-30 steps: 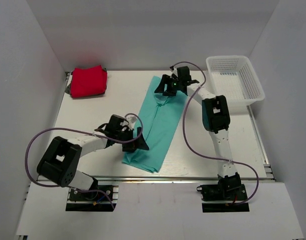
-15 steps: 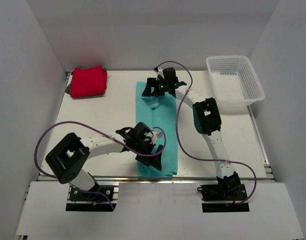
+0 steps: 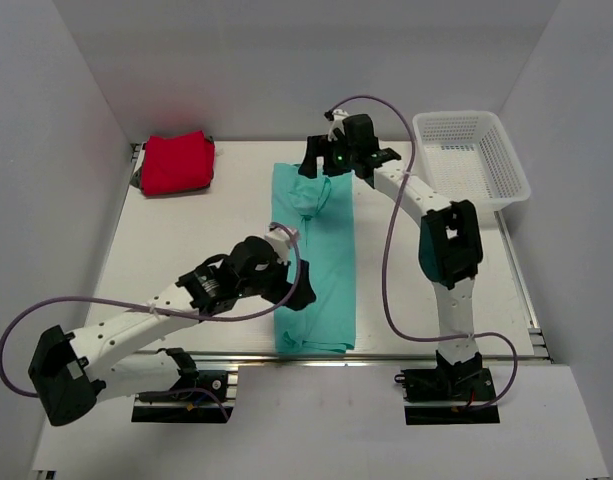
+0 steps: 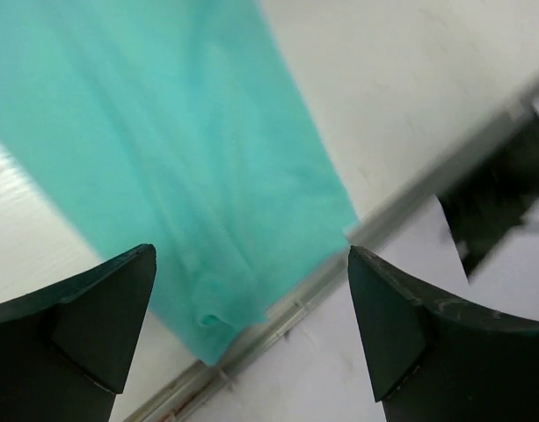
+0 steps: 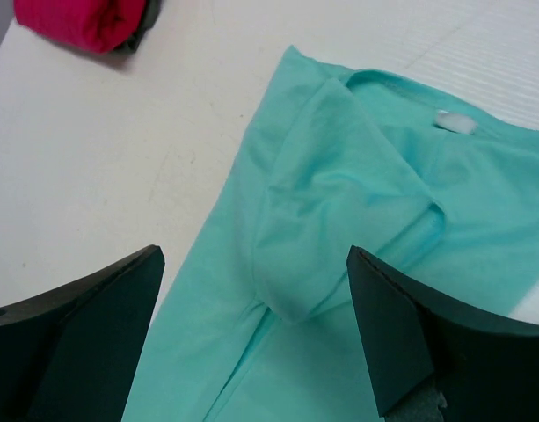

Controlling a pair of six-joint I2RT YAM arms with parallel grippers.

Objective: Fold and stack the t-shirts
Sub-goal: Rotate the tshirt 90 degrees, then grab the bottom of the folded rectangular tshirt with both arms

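Observation:
I should move the teal t-shirt toward the back before my right gripper takes its hem corner (image 3: pixel 351 346), because the teal t-shirt's hem (image 3: pixel 314 349) reaches the front rail.
The teal t-shirt (image 3: pixel 321 260) lies flat as a long narrow strip from the back of the table to its front rail. The collar end (image 5: pixel 339 220) is rumpled, with a sleeve folded over. My right gripper (image 3: pixel 324 168) hovers open above that collar end and holds nothing (image 5: pixel 256 255). At the strip's left edge near the front, my left gripper (image 3: pixel 294 292) is open and empty. In the left wrist view the left gripper (image 4: pixel 251 255) is over the shirt's near hem (image 4: pixel 181 158). The red t-shirt (image 3: pixel 176 162) sits folded at the back left corner (image 5: pixel 76 22).
A white mesh basket (image 3: pixel 514 158) stands at the back right of the table. The metal front rail (image 3: pixel 386 357) runs just below the teal shirt's hem (image 4: pixel 410 193). White walls enclose the table on three sides.
The teal strip has swung from slanted to straight along the table. The right gripper has opened wider above the collar. The left arm has risen, its gripper at the strip's left edge.

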